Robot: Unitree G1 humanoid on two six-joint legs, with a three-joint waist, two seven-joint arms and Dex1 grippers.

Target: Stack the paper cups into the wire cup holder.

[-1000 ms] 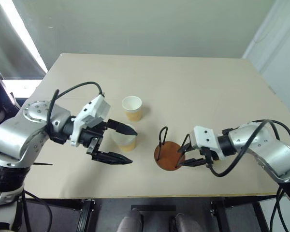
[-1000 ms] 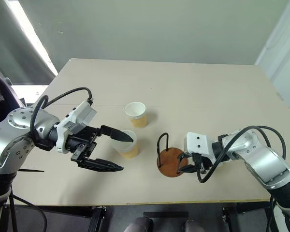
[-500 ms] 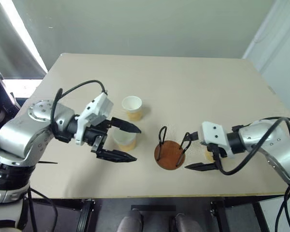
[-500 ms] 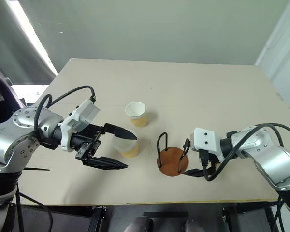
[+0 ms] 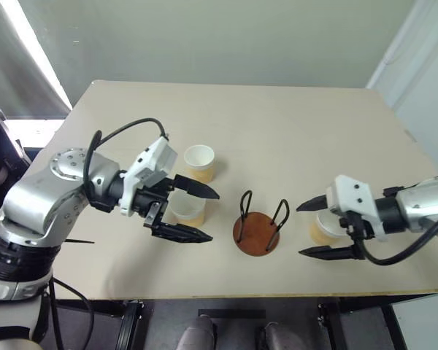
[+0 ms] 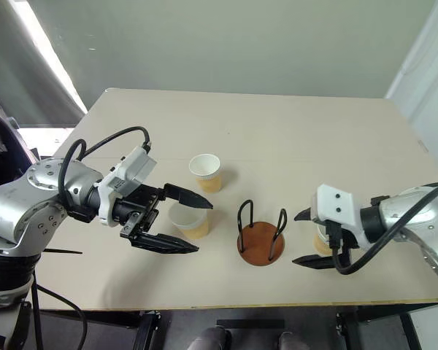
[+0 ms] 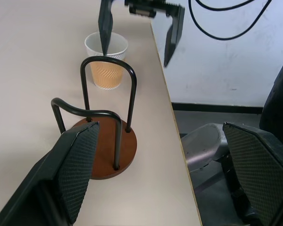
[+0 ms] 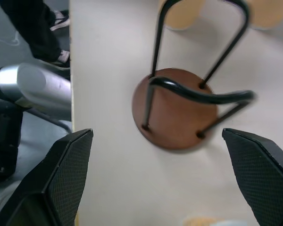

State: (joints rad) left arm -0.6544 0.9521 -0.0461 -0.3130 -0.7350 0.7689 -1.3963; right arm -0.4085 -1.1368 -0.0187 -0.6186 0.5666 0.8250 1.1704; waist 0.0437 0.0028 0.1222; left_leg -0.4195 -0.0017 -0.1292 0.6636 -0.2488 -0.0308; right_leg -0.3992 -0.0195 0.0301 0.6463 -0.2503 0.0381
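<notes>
The paper cup [image 5: 325, 227] will fit upright between the black wire loops [image 5: 242, 208] when I lower it, because the loops are about a cup's width apart.
The wire cup holder [image 5: 257, 233], a reddish-brown disc with two black wire loops, stands empty near the table's front edge. One paper cup [image 5: 187, 211] stands upright left of it, between the spread fingers of my left gripper [image 5: 213, 217], which is open and touches nothing. A second paper cup [image 5: 199, 162] stands just behind that one. The third paper cup [image 5: 321, 230] is right of the holder, partly hidden under my right gripper [image 5: 301, 231], which hovers open above it. In the left wrist view the holder [image 7: 101, 141] stands before that cup [image 7: 106, 61].
The beige table [image 5: 277, 124] stretches bare behind the cups. Its front edge [image 5: 204, 297] runs close to the holder and both grippers. A grey wall stands beyond the far edge.
My right gripper has drawn back from the holder, to the right and upward, and opened wider, and now hangs over the third cup. The left gripper has stayed open over its cup.
</notes>
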